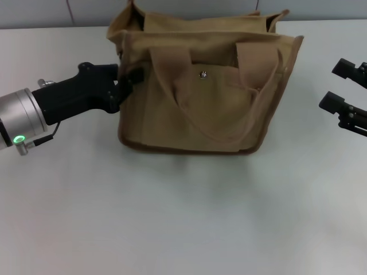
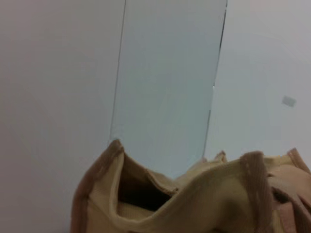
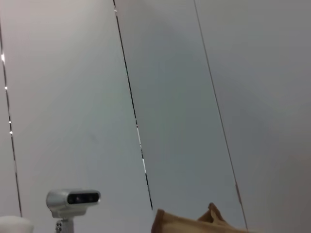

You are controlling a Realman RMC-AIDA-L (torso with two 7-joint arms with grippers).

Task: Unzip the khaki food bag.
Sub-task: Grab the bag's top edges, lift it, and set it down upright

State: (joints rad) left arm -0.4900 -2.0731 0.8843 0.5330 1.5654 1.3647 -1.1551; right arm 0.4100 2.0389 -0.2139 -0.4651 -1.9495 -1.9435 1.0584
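I should use my left gripper to swing the bag around by its upper edge to where my right gripper can reach that edge. The bag stands broadside, with its upper edge [image 1: 121, 47] far from my right gripper.
The khaki food bag [image 1: 200, 109] stands upright at the back middle of the white table, its front pocket with the metal snap [image 1: 202, 74] facing me and one strap handle hanging down the front in a loop. My left gripper [image 1: 131, 83] is at the bag's upper left edge, its fingers closed on the fabric there. The left wrist view shows the bag's top rim [image 2: 204, 204] from close by, with a dark gap in it. The zipper pull is not visible. My right gripper [image 1: 338, 86] is open and empty, well to the right of the bag. The bag's top corner shows in the right wrist view [image 3: 194, 224].
The white table [image 1: 172, 217] stretches in front of the bag. A grey panelled wall stands behind it. A small white camera on a stand [image 3: 73, 199] shows far off in the right wrist view.
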